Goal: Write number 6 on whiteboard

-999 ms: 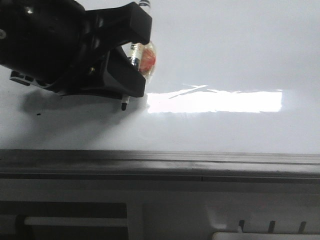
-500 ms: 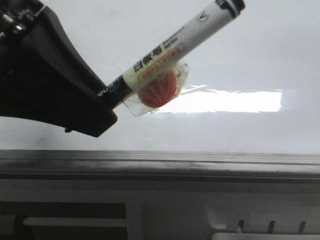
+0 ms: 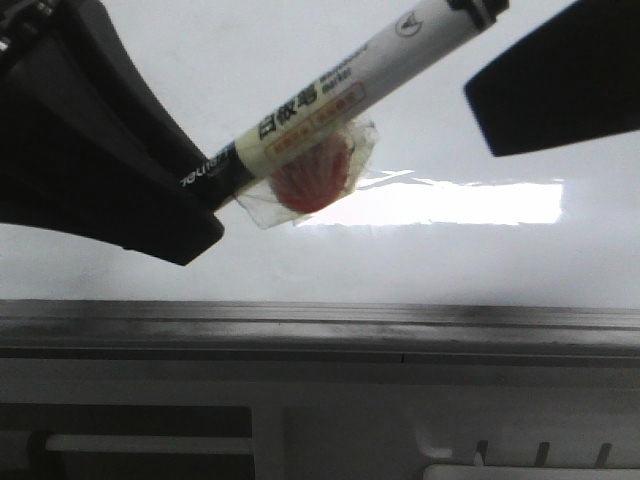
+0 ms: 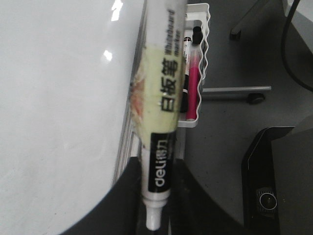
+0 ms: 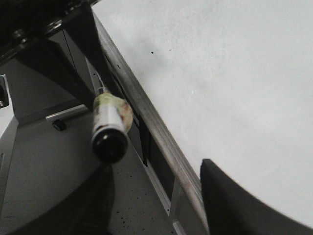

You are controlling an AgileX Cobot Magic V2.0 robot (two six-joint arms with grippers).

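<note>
The marker's black band [image 3: 226,174] by the writing end is clamped in my left gripper, so my right gripper should grab the marker's pale yellow body [image 3: 350,92] before it writes the 6.
My left gripper [image 3: 205,195] is shut on a whiteboard marker [image 3: 350,85] near its writing end and holds it tilted, off the whiteboard [image 3: 200,60]. The marker has a white and pale yellow barrel with an orange-red lump taped to it [image 3: 312,178]. In the left wrist view the gripper [image 4: 155,196] clamps the marker's black band [image 4: 159,166]. My right gripper [image 5: 156,205] is open; one finger [image 3: 560,85] shows at the upper right. The marker's black far end [image 5: 108,144] hangs just ahead of its fingers, untouched. No stroke of a number 6 shows on the board.
A bright glare [image 3: 440,203] lies on the board and a grey edge rail [image 3: 320,325] runs along its front. A small black dot [image 5: 151,52] marks the board. A white tray [image 4: 193,73] with a pink marker and others hangs beside the board.
My left gripper has lifted the marker off the board and swung it toward the camera, barrel pointing up to the right. A right gripper finger has come into view at the upper right.
</note>
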